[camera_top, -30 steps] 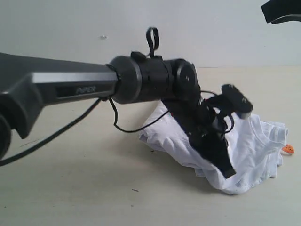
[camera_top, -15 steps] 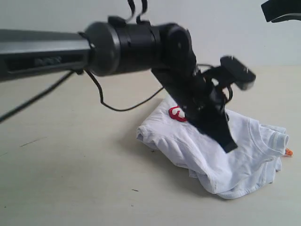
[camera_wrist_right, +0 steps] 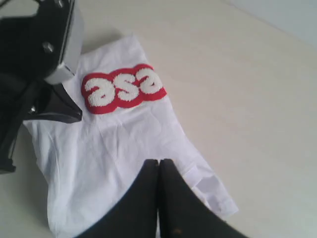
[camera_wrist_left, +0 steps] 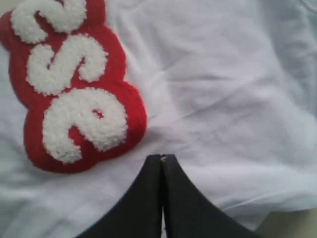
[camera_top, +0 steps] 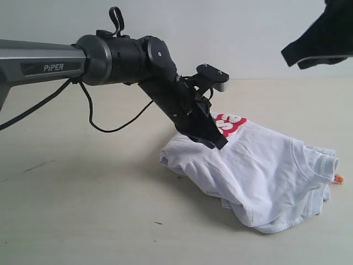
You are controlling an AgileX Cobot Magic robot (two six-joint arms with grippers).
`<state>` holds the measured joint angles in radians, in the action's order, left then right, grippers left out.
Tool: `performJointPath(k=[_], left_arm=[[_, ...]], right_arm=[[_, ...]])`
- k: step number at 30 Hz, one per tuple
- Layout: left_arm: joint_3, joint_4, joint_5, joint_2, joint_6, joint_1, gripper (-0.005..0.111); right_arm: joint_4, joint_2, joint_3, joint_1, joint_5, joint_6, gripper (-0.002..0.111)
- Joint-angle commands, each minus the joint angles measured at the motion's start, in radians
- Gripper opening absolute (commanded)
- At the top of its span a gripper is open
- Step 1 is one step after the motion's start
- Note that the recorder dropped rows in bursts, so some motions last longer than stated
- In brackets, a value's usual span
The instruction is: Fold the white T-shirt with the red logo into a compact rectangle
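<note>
The white T-shirt (camera_top: 262, 165) is lying far over toward my right gripper's side, so my left gripper should press on the end (camera_top: 179, 156) with the red logo and both grippers should slide the T-shirt to the middle.
The white T-shirt (camera_top: 265, 176) lies bunched and partly folded on the table, its collar toward the right. The red logo (camera_top: 229, 124) shows on its upper fold, only the last letters visible (camera_wrist_left: 74, 99) (camera_wrist_right: 122, 89). My left gripper (camera_top: 218, 144) reaches across from the left and is shut, its tips (camera_wrist_left: 162, 157) above the fabric (camera_wrist_left: 228, 99) beside the logo, with no cloth between them. My right gripper (camera_top: 292, 55) hangs high at the upper right, shut and empty (camera_wrist_right: 158, 161), well above the shirt (camera_wrist_right: 119, 148).
A small orange tag (camera_top: 339, 178) pokes out at the shirt's right edge. The left arm (camera_top: 110, 58) and its loose cable (camera_top: 99, 124) stretch over the table's left half. The left wrist camera (camera_wrist_right: 59, 44) shows in the right wrist view. Beige tabletop (camera_top: 83, 210) surrounds the shirt.
My left gripper has swung back and left across the shirt, uncovering the red logo, and stayed shut. The right gripper has dropped lower into the top right corner.
</note>
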<state>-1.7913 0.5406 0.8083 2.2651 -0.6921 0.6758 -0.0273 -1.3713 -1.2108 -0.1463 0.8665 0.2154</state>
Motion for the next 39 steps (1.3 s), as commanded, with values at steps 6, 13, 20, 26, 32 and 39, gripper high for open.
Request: performJointPath(k=[6,13,20,26,32,39], left_arm=[[-0.001,-0.014,0.186,0.056,-0.006,-0.075,0.000],[-0.001,-0.014,0.176,-0.020,-0.024,-0.082,0.000],[-0.001,0.005,-0.049,-0.107,0.022,-0.164,0.000],[-0.001,0.046,-0.088,-0.062,0.111,-0.261,0.000],[-0.001,0.104,-0.023,0.024,0.004,-0.268,0.000],[-0.001,0.182,0.068,0.067,-0.087,-0.228,0.000]], right_arm=[[-0.052,-0.177,-0.003,0.001,0.010,0.030,0.000],[-0.113,-0.335,-0.003,0.001,-0.009,0.071,0.000],[0.062,-0.451,-0.003,0.001,0.044,-0.038,0.000],[0.338,-0.459,0.025,0.003,0.198,-0.331,0.000],[0.267,-0.483,0.120,0.003,0.032,-0.333,0.000],[0.307,-0.612,0.079,0.003,-0.034,-0.334,0.000]])
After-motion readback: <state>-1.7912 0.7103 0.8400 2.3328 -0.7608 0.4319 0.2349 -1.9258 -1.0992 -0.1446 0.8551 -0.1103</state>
